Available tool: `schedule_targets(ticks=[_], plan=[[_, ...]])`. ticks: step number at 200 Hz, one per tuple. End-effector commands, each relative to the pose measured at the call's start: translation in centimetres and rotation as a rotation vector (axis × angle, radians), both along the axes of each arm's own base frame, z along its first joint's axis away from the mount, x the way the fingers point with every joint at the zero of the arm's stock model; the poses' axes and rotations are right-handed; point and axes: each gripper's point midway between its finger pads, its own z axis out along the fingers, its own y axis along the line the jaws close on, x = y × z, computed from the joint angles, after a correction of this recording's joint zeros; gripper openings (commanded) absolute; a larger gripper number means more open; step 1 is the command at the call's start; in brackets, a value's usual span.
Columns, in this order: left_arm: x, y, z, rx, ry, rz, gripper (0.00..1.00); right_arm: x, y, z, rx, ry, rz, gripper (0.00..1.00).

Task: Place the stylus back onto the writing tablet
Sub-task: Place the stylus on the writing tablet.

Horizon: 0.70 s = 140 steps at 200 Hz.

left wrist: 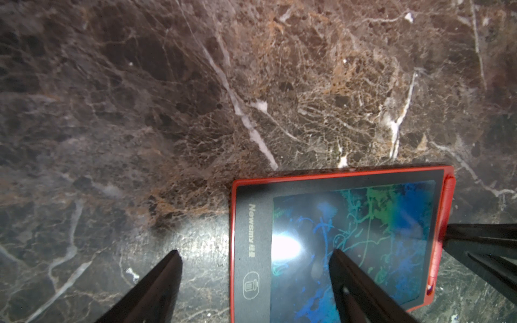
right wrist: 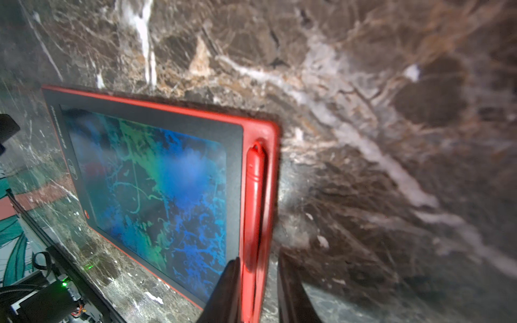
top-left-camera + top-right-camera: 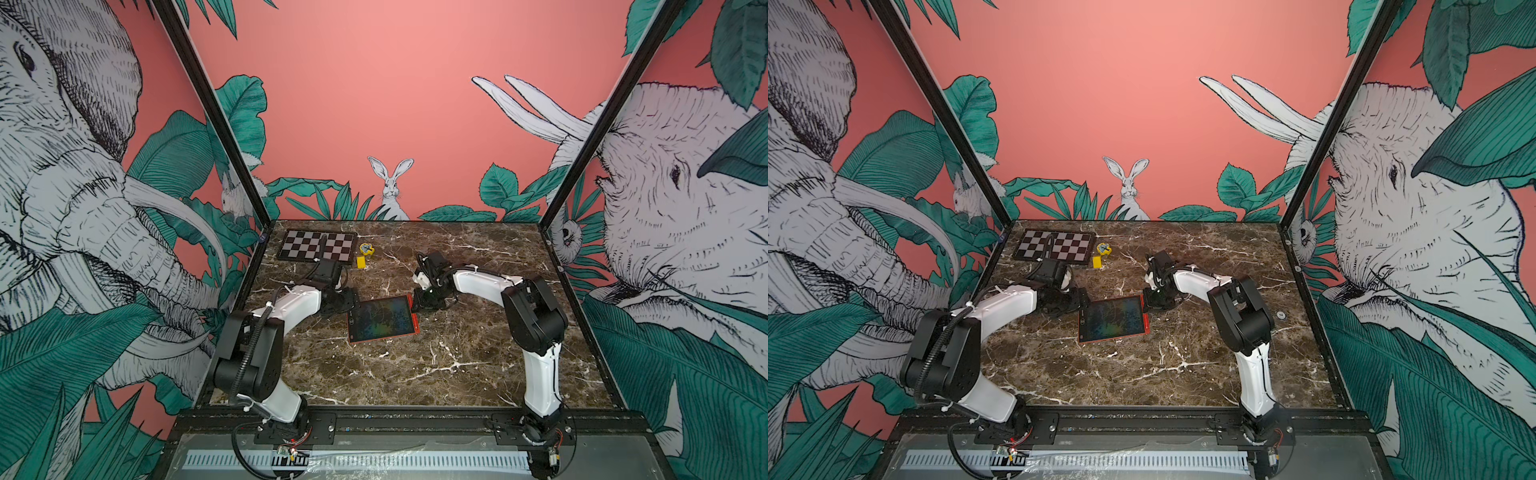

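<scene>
I should close my right gripper's fingers and push the stylus' far end (image 2: 251, 259) down, because the stylus sits crooked in its groove with a dark gap (image 2: 262, 223) beside it.
The writing tablet (image 3: 382, 318) (image 3: 1113, 318) lies flat mid-table, with an orange-red frame and a dark screen of green-blue scribbles. The red stylus (image 2: 253, 195) (image 1: 447, 193) rests in the groove along the tablet's right edge (image 2: 272, 167). My right gripper (image 2: 258, 268) (image 3: 417, 301) straddles the stylus' middle and that edge. Its jaws are slightly apart, and a gap shows on the outer side. My left gripper (image 1: 256, 254) (image 3: 351, 301) is open wide at the tablet's left end (image 1: 251, 237). One of its fingers (image 1: 335, 257) is over the screen, the other over the marble.
A black-and-white chequered board (image 3: 318, 245) lies at the back left of the marble table (image 3: 457, 353). Beside it are a small yellow round thing (image 3: 366, 248) and a yellow block (image 3: 360, 262). Black frame posts and printed walls enclose the table.
</scene>
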Motion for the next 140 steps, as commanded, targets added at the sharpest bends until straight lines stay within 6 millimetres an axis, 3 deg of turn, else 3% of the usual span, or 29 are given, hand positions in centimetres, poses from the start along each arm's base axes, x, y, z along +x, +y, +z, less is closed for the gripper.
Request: schedule_targets(ticks=[1, 50, 140], plan=[[-0.1, 0.0, 1.0, 0.000, -0.034, 0.002, 0.85, -0.5, -0.4, -0.4, -0.028, 0.004, 0.010, 0.30], [-0.1, 0.2, 1.3, 0.007, -0.045, 0.002, 0.85, -0.1, -0.7, 0.9, -0.038, -0.033, 0.013, 0.32], [-0.3, 0.6, 2.0, 0.020, -0.069, 0.004, 0.84, 1.0, -1.5, 0.8, -0.123, -0.071, 0.049, 0.19]])
